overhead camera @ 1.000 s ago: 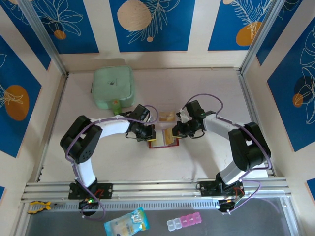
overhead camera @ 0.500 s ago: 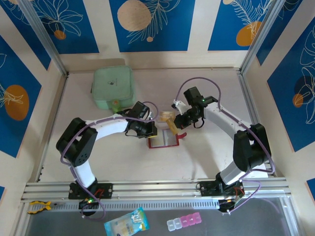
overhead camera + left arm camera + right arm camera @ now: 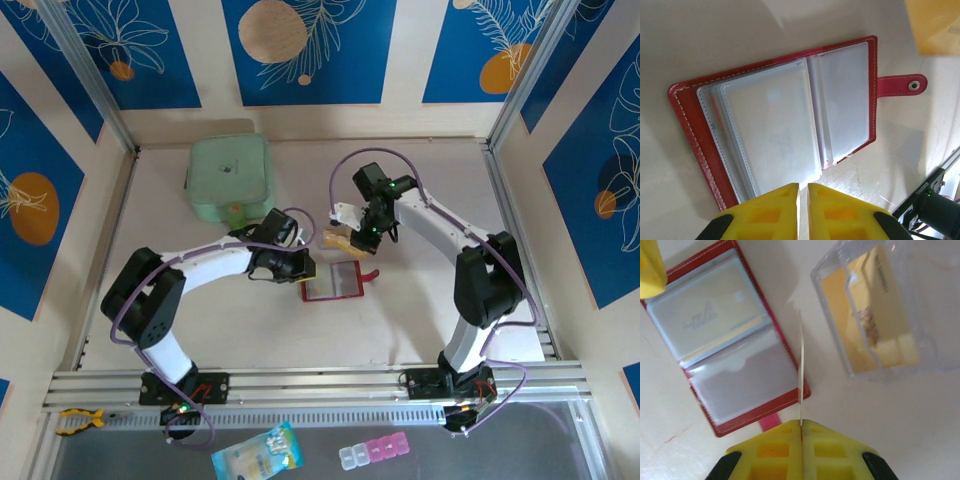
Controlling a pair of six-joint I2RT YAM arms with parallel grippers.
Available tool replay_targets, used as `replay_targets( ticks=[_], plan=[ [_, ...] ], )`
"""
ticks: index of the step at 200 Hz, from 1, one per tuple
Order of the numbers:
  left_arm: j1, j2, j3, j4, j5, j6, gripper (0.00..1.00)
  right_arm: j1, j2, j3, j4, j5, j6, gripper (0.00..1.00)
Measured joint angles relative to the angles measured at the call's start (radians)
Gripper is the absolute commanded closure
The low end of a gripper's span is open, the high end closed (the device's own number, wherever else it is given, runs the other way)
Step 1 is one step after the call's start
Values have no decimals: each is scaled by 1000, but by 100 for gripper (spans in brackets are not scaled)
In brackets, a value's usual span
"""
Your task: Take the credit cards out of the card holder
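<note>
I keep moving my right gripper on to the clear box [image 3: 882, 315] and let go above the tan cards, since the credit card [image 3: 801, 365] is free of the card holder's sleeves.
The card holder [image 3: 336, 282] lies open on the table, dark red with pale clear sleeves [image 3: 775, 125] and a snap tab [image 3: 902, 85]. A whitish card [image 3: 710, 315] still sits in one sleeve. My right gripper [image 3: 353, 240] is shut on a thin credit card [image 3: 801, 355], seen edge-on, held in the air between the holder's red cover [image 3: 755, 412] and a clear box [image 3: 880, 315]. My left gripper [image 3: 803, 186] hovers at the holder's left edge [image 3: 303, 272], its fingers a narrow slit apart with nothing between them.
The clear box [image 3: 335, 238] behind the holder has tan cards inside. A mint-green square pouch [image 3: 229, 178] sits at the back left. Metal rails border the table on both sides and along the front.
My right gripper drew a card up out of the holder and carried it back and left toward the clear box. My left gripper's fingers parted slightly and let go of the holder.
</note>
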Motion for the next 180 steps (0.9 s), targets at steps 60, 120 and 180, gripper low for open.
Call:
replay_targets(
  ticks=[60, 120, 180],
  plan=[
    [26, -10, -9, 0, -1, 0, 86, 8, 149, 222, -64, 50, -107, 100],
    [54, -27, -14, -1, -1, 9, 86, 7, 255, 362, -105, 64, -175, 100],
    [63, -27, -14, -1, -1, 19, 86, 5, 289, 377, -124, 63, -205, 98]
  ],
)
